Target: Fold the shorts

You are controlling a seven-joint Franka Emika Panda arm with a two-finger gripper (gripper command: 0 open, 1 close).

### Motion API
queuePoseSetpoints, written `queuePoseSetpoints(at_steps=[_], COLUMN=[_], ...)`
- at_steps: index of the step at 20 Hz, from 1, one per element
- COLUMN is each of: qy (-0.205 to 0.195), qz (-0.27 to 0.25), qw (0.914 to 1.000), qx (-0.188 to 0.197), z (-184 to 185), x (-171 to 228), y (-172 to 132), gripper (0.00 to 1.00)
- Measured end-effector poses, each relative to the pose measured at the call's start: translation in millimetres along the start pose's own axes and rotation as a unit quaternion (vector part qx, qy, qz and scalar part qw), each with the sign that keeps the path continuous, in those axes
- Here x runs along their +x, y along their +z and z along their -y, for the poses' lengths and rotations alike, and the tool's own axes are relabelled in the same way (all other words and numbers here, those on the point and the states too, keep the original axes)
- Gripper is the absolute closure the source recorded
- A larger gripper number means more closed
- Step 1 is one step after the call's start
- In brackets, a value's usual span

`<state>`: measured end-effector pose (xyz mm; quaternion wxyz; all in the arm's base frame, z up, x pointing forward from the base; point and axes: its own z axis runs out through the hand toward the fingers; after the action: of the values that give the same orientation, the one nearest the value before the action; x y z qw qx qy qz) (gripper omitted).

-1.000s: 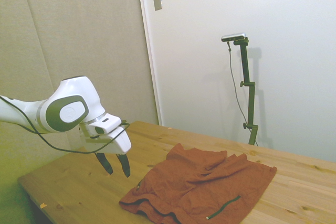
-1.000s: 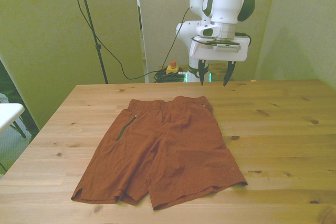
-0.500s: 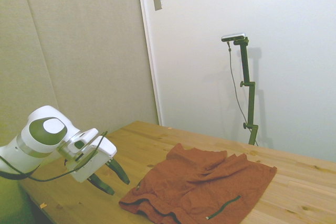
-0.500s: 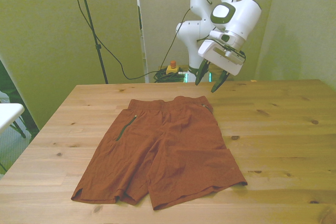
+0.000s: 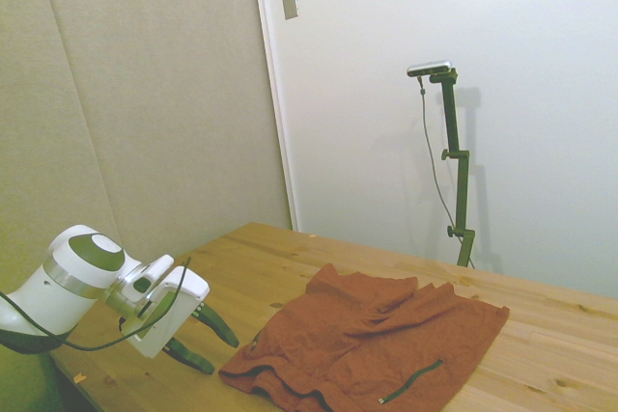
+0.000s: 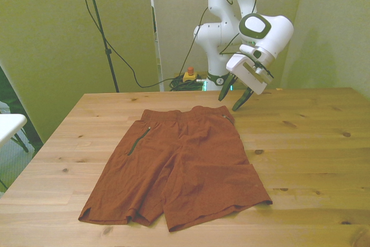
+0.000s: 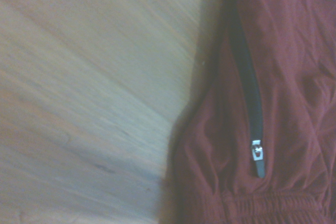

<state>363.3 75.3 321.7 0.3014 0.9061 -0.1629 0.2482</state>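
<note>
The leg (image 6: 217,180) will trail behind and stay slanted when the robot folds the waistband corner across, because the shorts' wrinkled hem (image 6: 222,213) splays out past that corner.
The rust-orange shorts (image 6: 179,166) lie flat on the wooden table (image 6: 306,143), waistband toward the far edge, legs toward the near edge. In the side view the shorts (image 5: 377,344) look wrinkled, with a dark zipper pocket showing. My gripper (image 6: 230,100) is open and empty, tilted, hovering just off the waistband corner on the front view's right. From the side, the gripper (image 5: 205,344) sits low beside the shorts' near corner, apart from the fabric. Up close, the wrist view shows the shorts (image 7: 283,98), a dark zipper (image 7: 251,98) and the gathered waistband.
Bare wood (image 7: 89,103) lies beside the shorts in the wrist view. A white object (image 6: 8,125) stands off the table at the front view's left. Cables and a red-topped button (image 6: 189,74) sit behind the far edge.
The gripper has come down from well above the table and tilted toward the shorts' waistband corner. It has stayed open. The shorts have not moved.
</note>
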Motion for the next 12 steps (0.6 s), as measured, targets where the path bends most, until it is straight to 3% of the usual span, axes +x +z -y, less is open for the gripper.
queuePoseSetpoints(at_steps=[7, 8, 12], qy=[-0.011, -0.011, -0.007], qz=[-0.016, -0.017, -0.016], qw=[0.9988, 0.9986, 0.9984], qx=[-0.044, -0.048, -0.053], z=[-12, -14, -18], x=[2, 4, 7], y=[23, 27, 33], gripper=[0.00, 1.00, 1.00])
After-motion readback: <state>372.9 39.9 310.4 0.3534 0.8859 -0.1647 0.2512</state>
